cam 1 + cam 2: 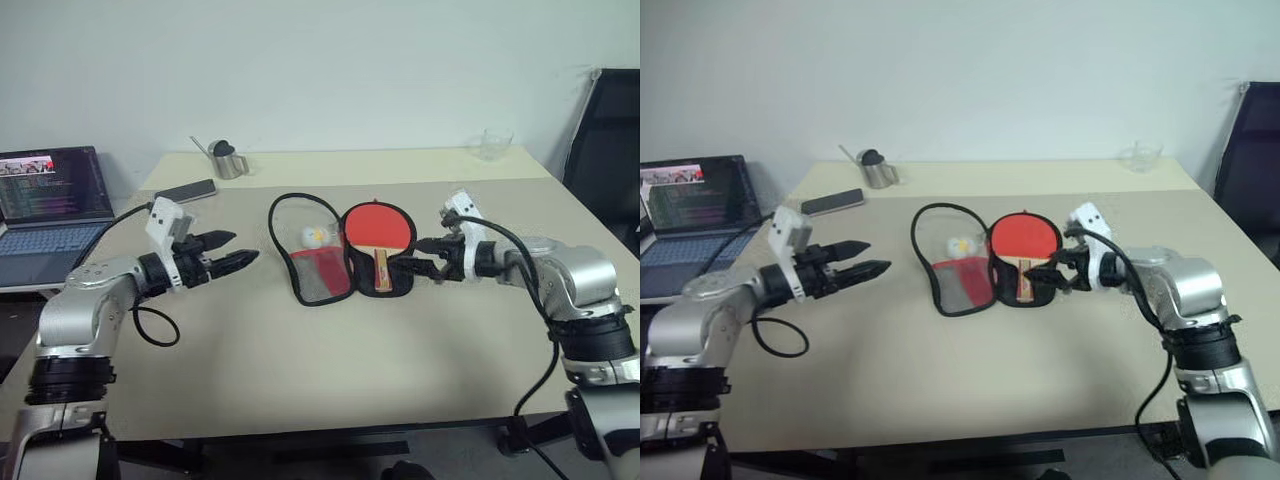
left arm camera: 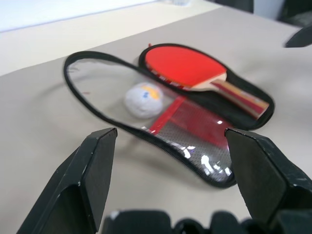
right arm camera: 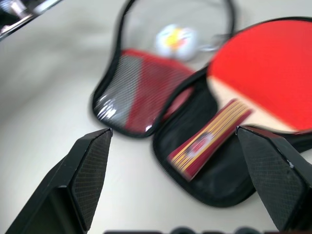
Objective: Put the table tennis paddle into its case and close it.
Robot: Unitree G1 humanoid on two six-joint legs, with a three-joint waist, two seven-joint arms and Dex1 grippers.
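I expect the white ball charm [image 1: 315, 237] to stay outside when I fold the flap over the paddle, because the charm shows under the flap's clear window [image 1: 322, 274].
The case [image 1: 322, 272] lies unzipped and spread flat at the table's middle, its mesh-pocket flap on the left with a white ball charm [image 1: 314, 235] under its clear window. The table tennis paddle [image 1: 378, 226] rests inside the case's right half, red face away from me and striped handle [image 3: 209, 139] toward me. My right gripper [image 1: 418, 257] hovers open just right of the handle, pointing left at it and touching nothing. My left gripper [image 1: 235, 250] is open a short way left of the case, pointing at it, with nothing between its fingers. The paddle [image 2: 183, 66] and the flap [image 2: 195, 131] lie ahead of it.
An open laptop [image 1: 50, 205] sits on a side table at far left. A phone [image 1: 185, 190] and a metal cup [image 1: 228, 160] stand at the back left, a clear glass [image 1: 495, 143] at the back right. A black chair [image 1: 610, 140] stands past the right edge.
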